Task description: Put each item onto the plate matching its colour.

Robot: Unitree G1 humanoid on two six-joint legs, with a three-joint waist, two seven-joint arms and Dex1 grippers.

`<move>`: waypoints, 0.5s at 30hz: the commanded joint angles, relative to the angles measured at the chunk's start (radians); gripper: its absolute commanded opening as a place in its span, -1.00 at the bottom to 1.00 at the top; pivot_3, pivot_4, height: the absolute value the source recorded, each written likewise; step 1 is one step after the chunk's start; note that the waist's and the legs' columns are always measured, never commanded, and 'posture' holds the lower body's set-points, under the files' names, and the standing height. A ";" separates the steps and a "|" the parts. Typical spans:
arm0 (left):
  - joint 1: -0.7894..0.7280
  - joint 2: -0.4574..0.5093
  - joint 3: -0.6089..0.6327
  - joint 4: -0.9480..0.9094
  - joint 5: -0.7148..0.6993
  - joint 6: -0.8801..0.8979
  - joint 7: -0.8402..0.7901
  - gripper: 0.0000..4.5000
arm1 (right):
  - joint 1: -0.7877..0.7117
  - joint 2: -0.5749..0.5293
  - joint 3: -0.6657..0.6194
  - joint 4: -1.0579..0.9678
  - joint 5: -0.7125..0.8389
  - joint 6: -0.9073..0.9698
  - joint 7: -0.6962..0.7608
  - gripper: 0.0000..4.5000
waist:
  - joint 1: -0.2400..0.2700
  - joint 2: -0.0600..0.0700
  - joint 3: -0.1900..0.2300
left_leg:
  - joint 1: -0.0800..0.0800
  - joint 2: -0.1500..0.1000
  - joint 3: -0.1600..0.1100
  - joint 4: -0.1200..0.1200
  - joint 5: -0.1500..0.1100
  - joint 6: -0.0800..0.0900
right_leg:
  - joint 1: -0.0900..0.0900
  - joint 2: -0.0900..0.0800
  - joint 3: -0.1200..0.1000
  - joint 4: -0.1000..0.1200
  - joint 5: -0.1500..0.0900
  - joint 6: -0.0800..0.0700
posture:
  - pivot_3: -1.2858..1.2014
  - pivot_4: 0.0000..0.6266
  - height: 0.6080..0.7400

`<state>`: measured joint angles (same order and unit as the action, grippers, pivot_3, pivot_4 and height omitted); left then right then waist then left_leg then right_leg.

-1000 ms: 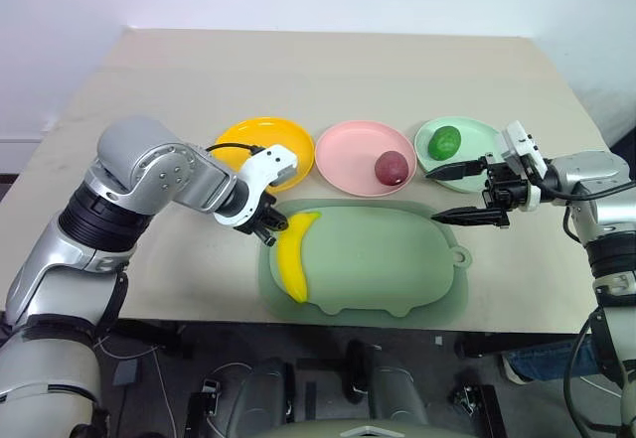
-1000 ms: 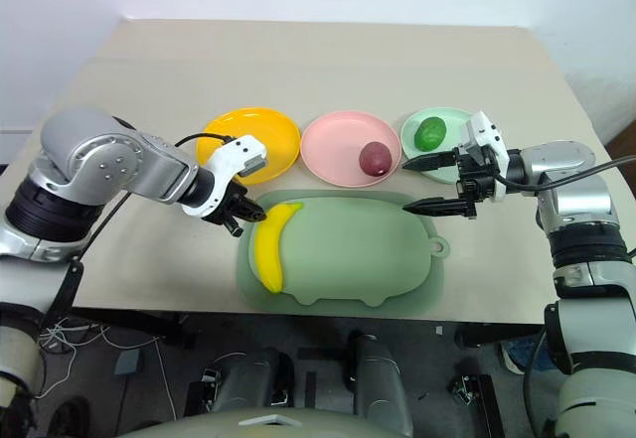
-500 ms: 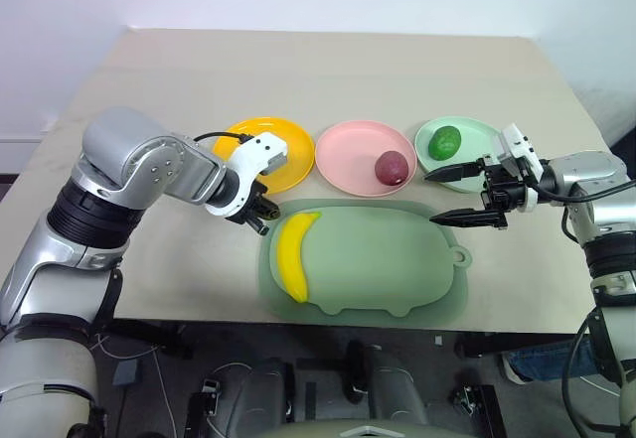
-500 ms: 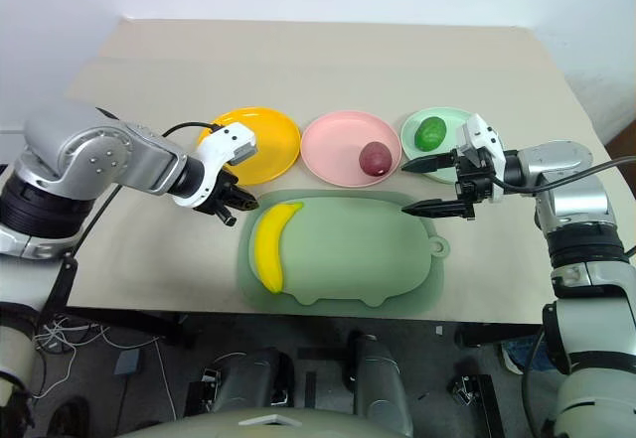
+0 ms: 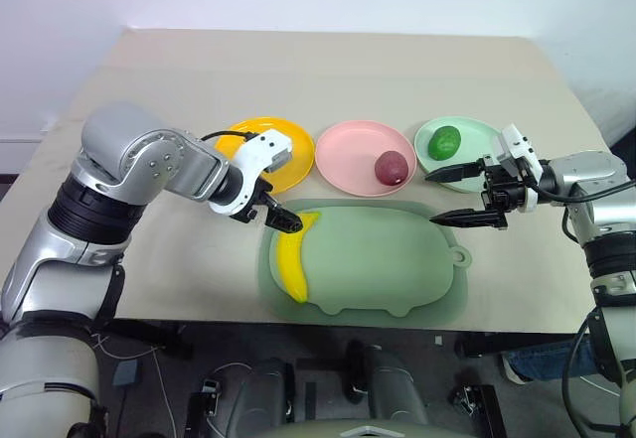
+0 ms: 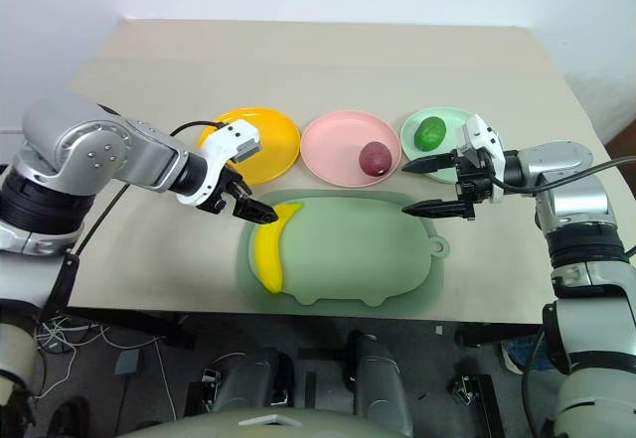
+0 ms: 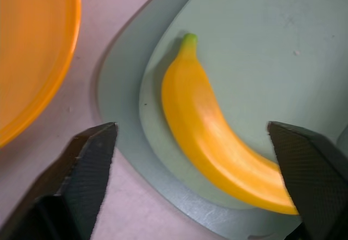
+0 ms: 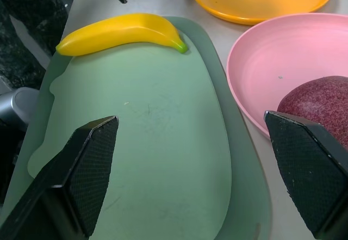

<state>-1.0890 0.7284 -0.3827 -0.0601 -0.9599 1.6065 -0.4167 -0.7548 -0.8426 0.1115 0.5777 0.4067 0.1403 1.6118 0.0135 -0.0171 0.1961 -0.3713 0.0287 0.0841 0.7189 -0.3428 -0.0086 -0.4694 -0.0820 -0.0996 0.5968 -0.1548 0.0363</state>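
Observation:
The banana's lower end (image 7: 272,194) is slanting under a finger of my left gripper. Next, I move over until the two fingers are on either side of the banana's middle (image 5: 289,259), and only then close them.
The yellow banana (image 5: 291,254) lies on the left part of the sage-green mat (image 5: 397,259). My left gripper (image 5: 266,216) hangs open above the banana, with one finger over the banana's lower end, touching nothing; in the left wrist view the banana's green-tipped upper end (image 7: 217,142) lies ahead between the spread fingers (image 7: 87,158). The orange-yellow plate (image 5: 238,138) holds nothing. The dark red fruit (image 5: 392,168) sits on the pink plate (image 5: 348,150). The green fruit (image 5: 444,141) sits on the mint green plate (image 5: 477,138). My right gripper (image 5: 447,196) is open and empty, pointing left, beside the mint plate.
The three plates stand in a row behind the mat on the beige table (image 5: 328,71). The mat's front edge lies close to the table's near edge. Bare tabletop stretches behind the plates and to the left of the mat.
My left gripper was shut at the banana's upper end, then opened and rose a little. The banana lies where it was. The right arm has not moved.

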 commanded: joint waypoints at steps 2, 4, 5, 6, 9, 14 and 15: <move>-0.053 -0.010 -0.042 -0.007 -0.084 0.008 0.029 1.00 | -0.022 0.009 -0.020 0.011 -0.002 -0.016 0.003 1.00 | -0.002 0.000 0.000 | 0.000 0.000 0.000 0.000 0.000 0.000 | 0.000 0.000 0.000 0.000 0.000 0.000 | 0.03 -0.52 1.00; -0.047 -0.015 -0.055 0.021 -0.110 0.008 0.061 1.00 | -0.024 0.014 -0.022 0.014 -0.006 -0.020 0.003 1.00 | -0.003 0.000 0.000 | 0.001 0.000 0.000 0.000 0.000 0.000 | 0.000 0.000 0.000 0.000 0.000 0.000 | 0.03 -0.52 1.00; -0.041 -0.020 -0.059 0.018 -0.122 0.008 0.070 1.00 | -0.026 0.017 -0.024 0.016 -0.009 -0.021 0.003 1.00 | -0.004 0.000 0.000 | 0.001 0.000 0.000 -0.001 0.000 0.000 | 0.000 0.000 0.000 0.000 0.000 0.000 | 0.03 -0.52 1.00; -0.034 -0.025 -0.061 0.017 -0.136 0.008 0.084 1.00 | -0.026 0.019 -0.027 0.016 -0.010 -0.021 0.003 1.00 | -0.004 0.000 0.000 | 0.001 0.000 0.000 -0.001 0.000 0.000 | 0.000 0.000 0.000 0.000 0.000 0.000 | 0.03 -0.52 1.00; -0.032 -0.016 -0.086 0.003 -0.161 0.008 0.111 1.00 | -0.023 0.022 -0.032 0.013 -0.012 -0.021 0.003 1.00 | -0.003 0.000 0.000 | 0.001 0.000 0.000 -0.001 0.000 0.000 | 0.000 0.000 0.000 0.000 0.000 0.000 | 0.03 -0.52 1.00; -0.029 0.021 -0.114 -0.006 -0.168 0.008 0.131 1.00 | -0.015 0.019 -0.041 0.016 -0.017 -0.024 0.003 1.00 | -0.003 0.000 0.000 | 0.001 0.000 0.000 0.000 0.000 0.000 | 0.000 0.000 0.000 0.000 0.000 0.000 | 0.03 -0.52 1.00; -0.028 0.024 -0.118 -0.008 -0.169 0.008 0.133 1.00 | -0.015 0.019 -0.042 0.017 -0.018 -0.024 0.003 1.00 | -0.003 0.000 0.000 | 0.001 0.000 0.000 0.000 0.000 0.000 | 0.000 0.000 0.001 0.000 0.000 0.000 | 0.03 -0.52 1.00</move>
<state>-1.1113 0.7425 -0.4987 -0.0420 -1.1212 1.6065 -0.2870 -0.7570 -0.8137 0.1061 0.5960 0.3856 0.1253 1.6118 0.0108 -0.0170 0.1961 -0.3705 0.0288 0.0838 0.7184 -0.3426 -0.0090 -0.4694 -0.0820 -0.0991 0.5969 -0.1548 0.0363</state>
